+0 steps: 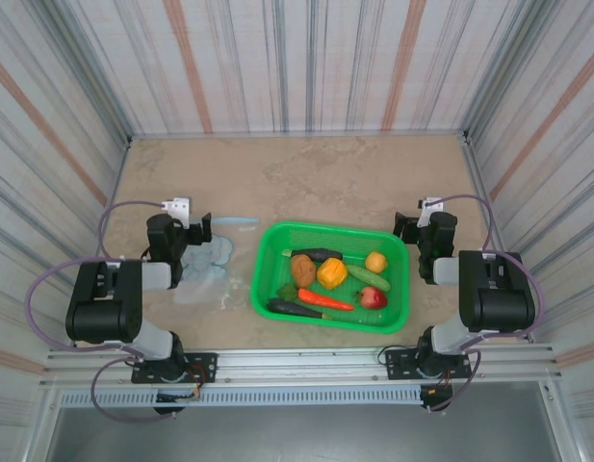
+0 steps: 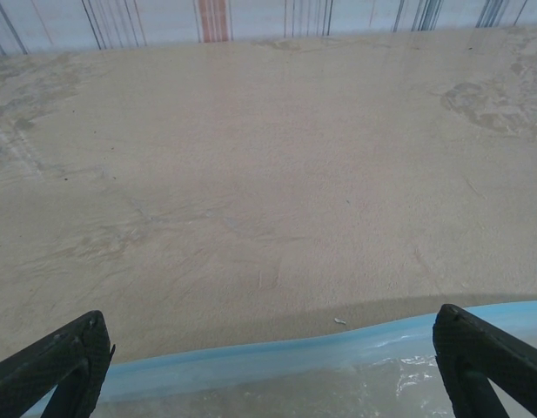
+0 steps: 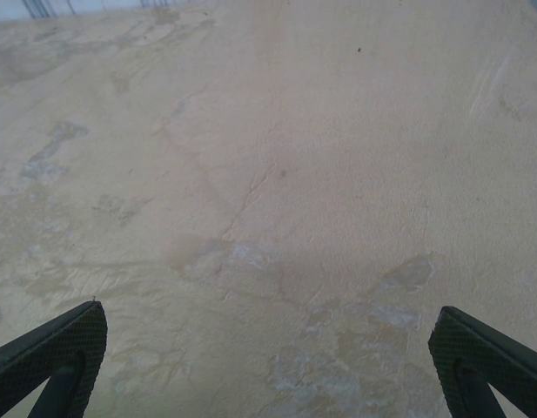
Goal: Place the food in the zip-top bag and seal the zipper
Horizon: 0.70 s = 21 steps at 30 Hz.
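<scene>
The flat bag's pale blue zipper [image 2: 268,351] stretches from one finger to the other, so the robot's left gripper should rotate, grip across the zipper strip [image 1: 225,220] and raise the bag before filling.
The food lies in a green mesh basket [image 1: 264,265]: a brown potato [image 1: 302,270], orange fruits [image 1: 332,272], a green cucumber [image 1: 369,279], a red carrot [image 1: 323,299], a red apple [image 1: 373,297] and a dark eggplant [image 1: 316,255]. The clear zip-top bag [image 1: 208,260] lies flat on the table left of the basket. Its pale blue zipper [image 2: 277,357] runs across the bottom of the left wrist view. My left gripper [image 1: 196,232] hovers open over the bag's mouth, holding nothing. My right gripper [image 1: 407,229] is open over bare table, right of the basket.
Striped walls [image 1: 297,58] enclose the beige tabletop [image 1: 306,173] on three sides. The far half of the table holds nothing. Both arm bases sit on the metal rail [image 1: 297,361] at the near edge.
</scene>
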Each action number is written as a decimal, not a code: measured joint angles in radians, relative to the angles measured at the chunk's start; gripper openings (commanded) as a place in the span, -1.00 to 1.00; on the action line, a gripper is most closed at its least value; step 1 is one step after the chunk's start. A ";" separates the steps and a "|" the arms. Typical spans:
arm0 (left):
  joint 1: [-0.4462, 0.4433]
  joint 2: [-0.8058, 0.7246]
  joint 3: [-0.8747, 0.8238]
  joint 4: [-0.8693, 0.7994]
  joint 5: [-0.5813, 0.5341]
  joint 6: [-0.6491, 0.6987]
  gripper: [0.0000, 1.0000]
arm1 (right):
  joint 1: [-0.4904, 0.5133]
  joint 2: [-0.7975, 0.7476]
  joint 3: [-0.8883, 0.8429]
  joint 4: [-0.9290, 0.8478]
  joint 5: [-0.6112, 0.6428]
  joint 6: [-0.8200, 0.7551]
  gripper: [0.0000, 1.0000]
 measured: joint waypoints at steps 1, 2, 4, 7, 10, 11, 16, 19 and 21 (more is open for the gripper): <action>0.000 0.000 0.000 0.000 0.000 0.000 0.97 | 0.000 0.000 0.000 0.002 0.000 0.000 0.98; 0.000 0.000 0.000 0.000 0.000 0.000 0.97 | 0.000 0.000 0.000 0.003 0.000 0.000 0.98; 0.000 -0.002 0.000 0.001 0.000 0.000 0.97 | 0.000 -0.001 0.000 0.007 0.002 0.000 0.98; -0.013 -0.055 0.000 -0.058 -0.029 0.000 0.97 | 0.019 -0.045 0.043 -0.119 0.052 0.000 0.98; -0.039 -0.193 0.008 -0.155 -0.057 0.002 0.97 | 0.039 -0.113 0.165 -0.288 0.090 -0.001 0.98; -0.053 -0.246 0.015 -0.173 -0.069 0.006 0.97 | 0.043 -0.143 0.216 -0.341 0.100 -0.001 0.98; -0.181 -0.458 0.157 -0.331 -0.085 0.066 0.97 | 0.085 -0.325 0.418 -0.533 0.138 0.003 0.98; -0.288 -0.552 0.280 -0.475 -0.059 0.080 0.97 | 0.196 -0.420 0.514 -0.631 0.151 0.031 0.98; -0.370 -0.615 0.364 -0.609 -0.074 0.034 0.97 | 0.317 -0.464 0.577 -0.710 0.179 0.056 0.97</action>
